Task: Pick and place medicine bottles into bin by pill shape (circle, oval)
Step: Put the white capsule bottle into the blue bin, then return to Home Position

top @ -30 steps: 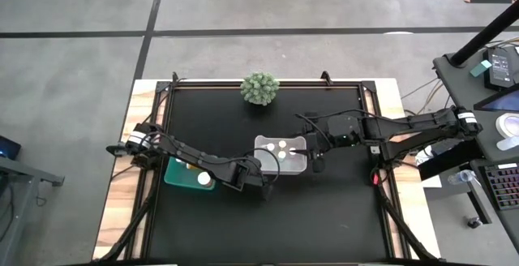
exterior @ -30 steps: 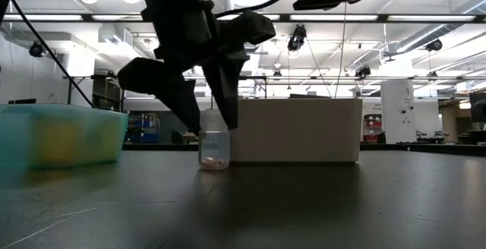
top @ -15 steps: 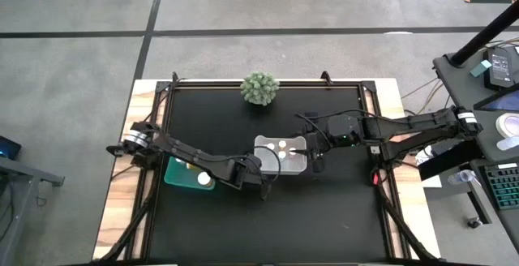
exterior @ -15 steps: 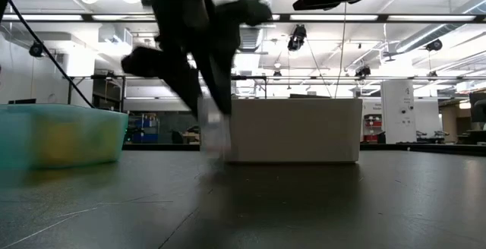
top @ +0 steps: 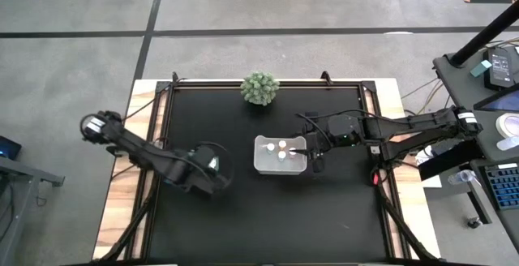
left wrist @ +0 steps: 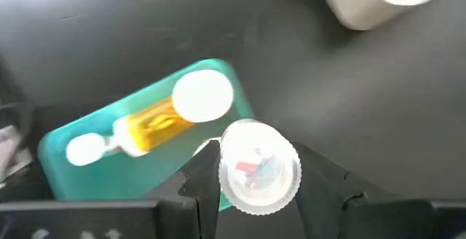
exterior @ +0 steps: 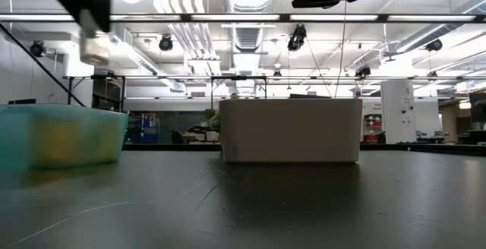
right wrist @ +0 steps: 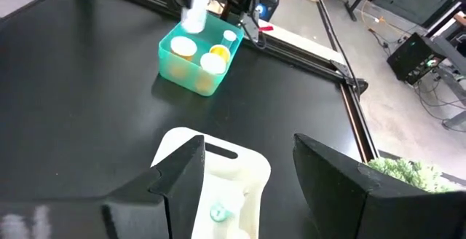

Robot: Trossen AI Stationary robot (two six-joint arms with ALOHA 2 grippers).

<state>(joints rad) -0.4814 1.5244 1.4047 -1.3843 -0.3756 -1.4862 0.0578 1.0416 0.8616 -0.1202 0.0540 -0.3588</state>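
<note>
The clear bottle (right wrist: 194,19) is hanging upright, and the teal bin's bottom (left wrist: 109,173) is open beside the amber bottle. My left gripper should keep going down there and let go.
My left gripper (top: 212,165) is shut on a small clear medicine bottle (left wrist: 258,167) with a white ribbed cap. It is high above the table, at the teal bin (left wrist: 138,148), and shows at the low view's top left (exterior: 89,10). The teal bin holds an amber bottle (left wrist: 149,126) lying down and three white-capped ones. My right gripper (top: 312,149) is open and empty at the right end of the white bin (top: 280,154), which holds three white-capped bottles. My left gripper pinches the clear bottle's upper part, at the ribbed cap (left wrist: 290,184), between its two fingers. The fingers come from above, pointing down. The bottle hangs upright below them (exterior: 95,48), lifted clear of the table and of the teal bin.
A green spiky ball plant (top: 259,88) stands at the table's far edge, middle. The two bins stand side by side mid-table, the teal bin (exterior: 61,135) left of the white one (exterior: 290,130). The black mat in front of them is bare.
My left gripper has lifted the clear bottle off the table beside the white bin's near left corner. It has carried the bottle up and toward the table's left edge, as far as the teal bin. The bottle has stayed upright in the hold.
</note>
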